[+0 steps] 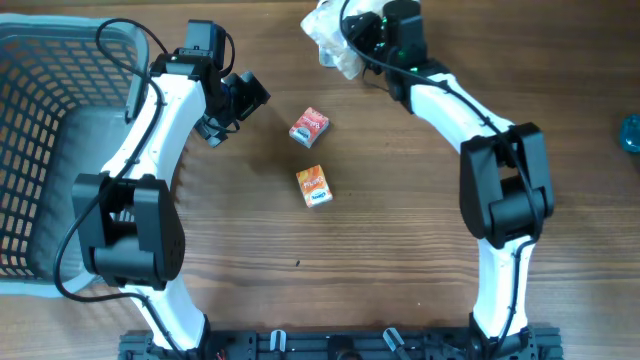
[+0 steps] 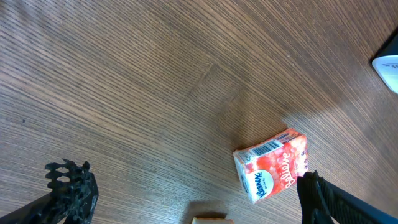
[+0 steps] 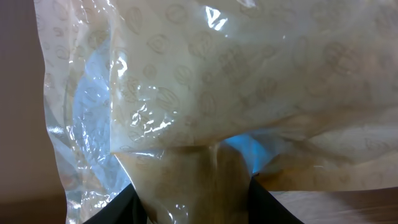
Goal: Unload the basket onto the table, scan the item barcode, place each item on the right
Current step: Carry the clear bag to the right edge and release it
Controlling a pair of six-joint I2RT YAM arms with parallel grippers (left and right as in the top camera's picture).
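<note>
The clear plastic bag (image 1: 328,26) is pinched in my right gripper's fingers and the way to the blue object (image 1: 631,132) is open, so my right gripper should keep carrying the bag until it gets near that object.
A red Kleenex tissue pack (image 1: 309,127) lies mid-table, its barcode face up in the left wrist view (image 2: 272,165). An orange pack (image 1: 314,186) lies just in front of it, and only its edge (image 2: 210,219) shows at the bottom of the left wrist view. My left gripper (image 1: 238,108) (image 2: 193,202) hangs open to the left of the red pack, with nothing between its fingers. At the table's far edge my right gripper (image 1: 352,38) (image 3: 193,202) is shut on a crinkled clear plastic bag (image 1: 330,40) (image 3: 205,93), which fills its view. Only part of the white scanner shows, by the bag at the far edge.
A grey mesh basket (image 1: 40,150) fills the left side of the table. A blue object (image 1: 630,132) sits at the right edge. A white corner (image 2: 387,65) shows at the upper right of the left wrist view. Bare wood lies in front of the two packs.
</note>
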